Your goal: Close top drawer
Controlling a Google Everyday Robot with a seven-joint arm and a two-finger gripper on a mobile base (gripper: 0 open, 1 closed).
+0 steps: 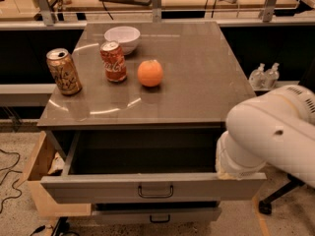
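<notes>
My gripper needs to back off, go down in front of the flat grey front (206, 190) and push inward, because it is above the top drawer's front edge (204, 176), over the open box.
The top drawer (98, 188) stands pulled out from under the grey cabinet top, with its deep grey box open to view. Its flat grey front carries a dark bar handle (155, 191) at the centre. My white arm (268, 132) comes in from the right and ends at the drawer's right front corner. The gripper is hidden behind the arm's wrist, near that corner.
On the cabinet top (197, 77) stand a gold can (64, 72), a red cola can (113, 61), an orange (150, 73) and a white bowl (122, 37). A lower drawer with a smaller handle (159, 219) sits below. A cardboard box (39, 168) stands at the left.
</notes>
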